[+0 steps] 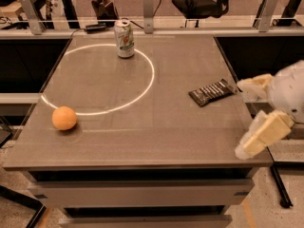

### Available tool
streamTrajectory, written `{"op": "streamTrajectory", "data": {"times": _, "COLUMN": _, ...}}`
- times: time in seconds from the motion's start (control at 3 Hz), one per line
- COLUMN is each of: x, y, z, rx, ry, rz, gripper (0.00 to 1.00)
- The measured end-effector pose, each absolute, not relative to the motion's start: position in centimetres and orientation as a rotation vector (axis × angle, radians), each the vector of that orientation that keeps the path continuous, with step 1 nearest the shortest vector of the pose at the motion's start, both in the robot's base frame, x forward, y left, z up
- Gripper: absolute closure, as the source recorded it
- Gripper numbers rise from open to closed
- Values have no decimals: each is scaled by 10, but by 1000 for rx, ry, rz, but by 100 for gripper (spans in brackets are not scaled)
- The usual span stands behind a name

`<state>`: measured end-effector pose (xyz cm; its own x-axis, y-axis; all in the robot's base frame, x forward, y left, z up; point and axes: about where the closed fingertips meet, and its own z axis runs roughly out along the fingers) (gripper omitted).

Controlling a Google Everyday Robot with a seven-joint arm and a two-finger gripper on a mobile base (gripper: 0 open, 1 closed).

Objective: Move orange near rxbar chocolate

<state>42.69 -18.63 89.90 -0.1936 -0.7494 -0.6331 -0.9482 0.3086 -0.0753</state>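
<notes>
My empty gripper is close to the rxbar chocolate point(212, 92) and far from the orange point(63, 118). I should back away and swing along the table's front edge toward the orange.
The orange point(64, 118) sits on the grey table point(156, 127) near its front left, on the edge of a white ring marked on the top. The rxbar chocolate point(212, 92), a dark wrapper with pale stripes, lies flat at the right side of the table. My gripper point(240, 118) is at the table's right front edge, just right of and in front of the bar and far from the orange. Its pale fingers point(260, 136) are spread apart with nothing between them.
An upright green-and-white soda can point(125, 38) stands at the back of the table on the ring. A glass rail with metal posts point(148, 6) runs behind the table. Chairs and clutter lie beyond it.
</notes>
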Motion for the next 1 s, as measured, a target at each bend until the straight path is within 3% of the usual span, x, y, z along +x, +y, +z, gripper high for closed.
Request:
{"op": "streamTrajectory", "data": {"times": 0.33, "x": 416, "y": -186, "z": 864, "rx": -1389, "ry": 1868, "rz": 617, "gripper": 0}}
{"op": "streamTrajectory", "data": {"times": 1.0, "x": 387, "y": -188, "z": 894, "rx": -1065, "ry": 1493, "rz": 913, "gripper": 0}}
